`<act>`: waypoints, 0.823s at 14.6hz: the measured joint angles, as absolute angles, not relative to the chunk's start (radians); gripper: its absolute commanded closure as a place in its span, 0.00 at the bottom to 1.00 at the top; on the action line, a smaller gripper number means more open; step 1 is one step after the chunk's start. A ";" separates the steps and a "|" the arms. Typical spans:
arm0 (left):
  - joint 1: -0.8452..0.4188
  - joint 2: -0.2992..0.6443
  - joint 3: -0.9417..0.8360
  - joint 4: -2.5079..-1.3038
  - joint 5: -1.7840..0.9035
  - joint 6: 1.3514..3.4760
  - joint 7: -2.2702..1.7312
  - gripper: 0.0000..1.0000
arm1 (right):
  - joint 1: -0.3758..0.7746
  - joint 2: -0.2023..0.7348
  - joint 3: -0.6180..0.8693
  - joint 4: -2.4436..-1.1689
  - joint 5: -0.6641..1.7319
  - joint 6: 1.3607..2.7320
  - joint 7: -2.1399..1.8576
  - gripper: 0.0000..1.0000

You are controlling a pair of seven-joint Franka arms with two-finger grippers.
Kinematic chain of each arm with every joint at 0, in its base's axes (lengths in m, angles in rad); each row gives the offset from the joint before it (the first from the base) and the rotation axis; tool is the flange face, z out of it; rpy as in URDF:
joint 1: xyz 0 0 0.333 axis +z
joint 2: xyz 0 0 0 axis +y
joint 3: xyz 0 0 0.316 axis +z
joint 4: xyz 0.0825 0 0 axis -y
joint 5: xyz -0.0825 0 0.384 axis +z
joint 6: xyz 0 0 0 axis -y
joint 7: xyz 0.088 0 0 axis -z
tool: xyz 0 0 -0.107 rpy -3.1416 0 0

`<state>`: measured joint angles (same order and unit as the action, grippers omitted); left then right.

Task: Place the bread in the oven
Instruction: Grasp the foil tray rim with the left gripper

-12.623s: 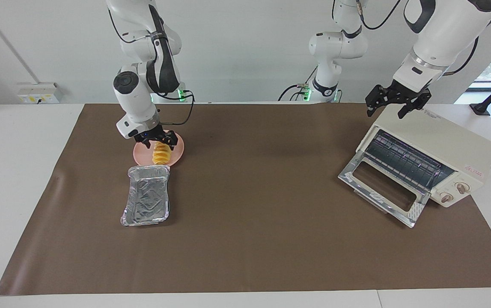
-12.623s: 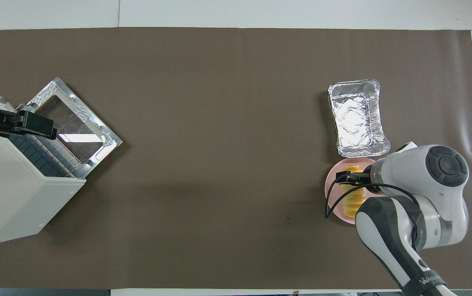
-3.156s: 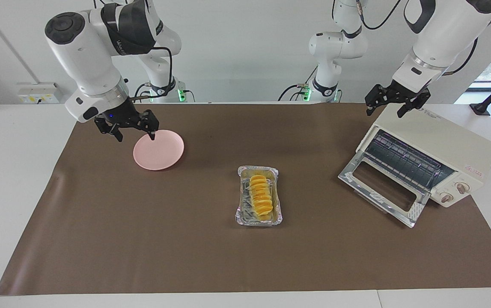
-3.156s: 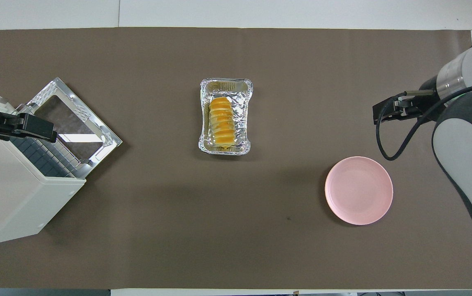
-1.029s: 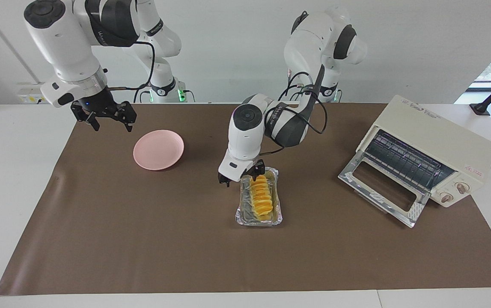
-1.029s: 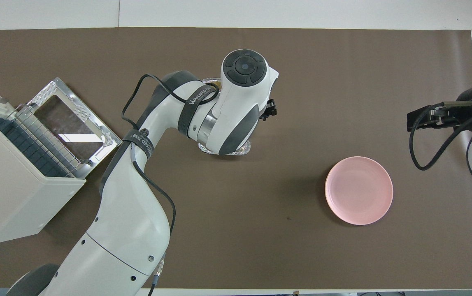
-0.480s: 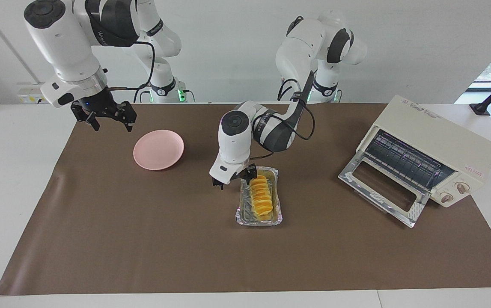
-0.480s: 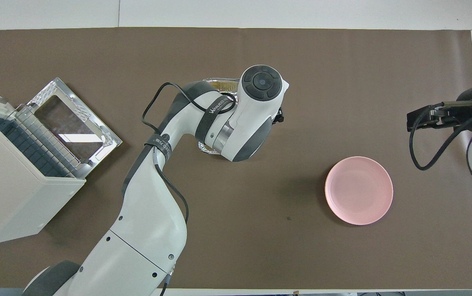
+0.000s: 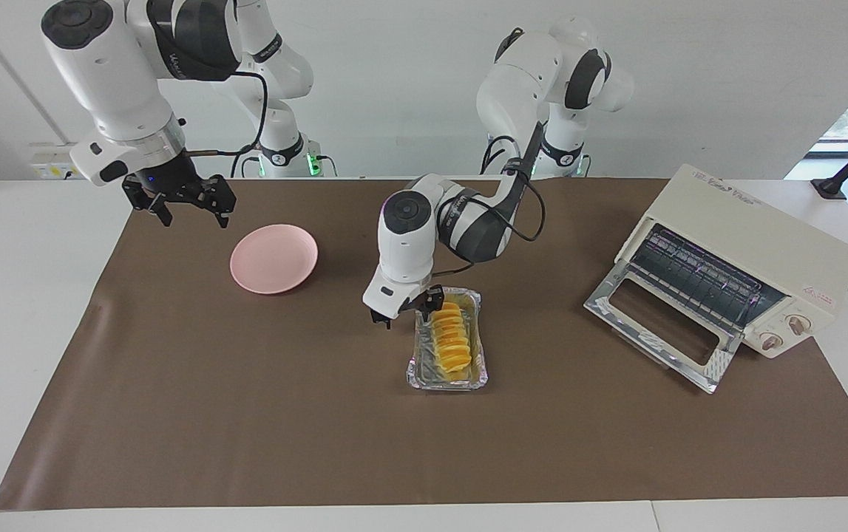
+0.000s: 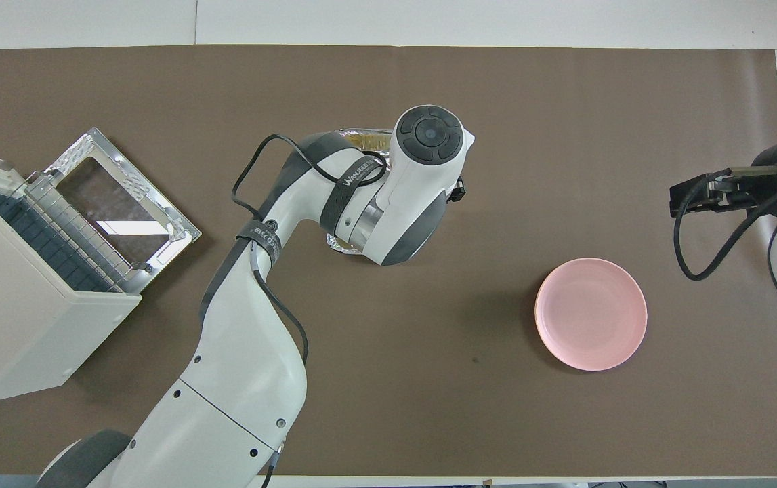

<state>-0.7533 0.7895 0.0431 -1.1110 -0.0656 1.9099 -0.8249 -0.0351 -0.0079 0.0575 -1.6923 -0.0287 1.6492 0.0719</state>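
The wire rack (image 10: 83, 234) sticks out beyond the opening of the cream oven, so the silver foil tray (image 10: 345, 247) will sit partly outside once I put it there.
The yellow-orange ridged bread (image 9: 449, 336) lies in a silver foil tray (image 9: 447, 377) at the middle of the mat. My left gripper (image 9: 407, 310) is open and low at the tray's end nearer the robots. One finger is over the tray's rim beside the bread, the other outside it. In the overhead view the left arm hides the bread, and only a bit of the tray's rim (image 10: 361, 135) shows. The cream oven (image 9: 749, 251) stands at the left arm's end with its door (image 9: 660, 325) dropped open. My right gripper (image 9: 187, 207) is open and waits in the air beside the pink plate.
The empty pink plate (image 9: 273, 258) lies toward the right arm's end, also seen from overhead (image 10: 591, 313). The oven (image 10: 15, 305) and its open door (image 10: 117, 196) take up the mat's corner at the left arm's end. A brown mat (image 9: 246, 414) covers the table.
The bread went from the plate into the foil tray, which now lies mid-mat. My left arm came from the oven to the tray and lowered a long way. The right gripper has risen and moved aside.
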 measured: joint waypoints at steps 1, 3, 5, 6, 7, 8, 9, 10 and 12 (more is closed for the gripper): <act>-0.753 0.789 0.043 -1.111 -0.066 1.909 -0.825 0.48 | -0.035 -0.008 0.057 -1.692 -0.029 1.649 0.072 0.00; -0.753 0.789 0.043 -1.111 -0.066 1.908 -0.825 0.49 | -0.035 -0.008 0.057 -1.692 -0.029 1.649 0.072 0.00; -0.753 0.790 0.044 -1.112 -0.066 1.906 -0.825 0.49 | -0.035 -0.008 0.057 -1.692 -0.029 1.649 0.072 0.00; -0.752 0.790 0.045 -1.113 -0.066 1.904 -0.825 0.50 | -0.035 -0.008 0.057 -1.692 -0.029 1.649 0.072 0.00; -0.752 0.790 0.047 -1.115 -0.066 1.901 -0.825 0.50 | -0.035 -0.008 0.057 -1.692 -0.029 1.649 0.072 0.00; -0.751 0.790 0.048 -1.116 -0.066 1.898 -0.825 0.50 | -0.035 -0.008 0.057 -1.692 -0.029 1.649 0.072 0.00; -0.751 0.790 0.048 -1.118 -0.066 1.894 -0.825 0.50 | -0.035 -0.008 0.057 -1.692 -0.029 1.649 0.072 0.00; -0.751 0.790 0.049 -1.119 -0.066 1.889 -0.825 0.50 | -0.035 -0.008 0.057 -1.692 -0.029 1.649 0.072 0.00; -0.751 0.790 0.054 -1.121 -0.066 1.882 -0.825 0.50 | -0.035 -0.008 0.057 -1.692 -0.029 1.649 0.072 0.00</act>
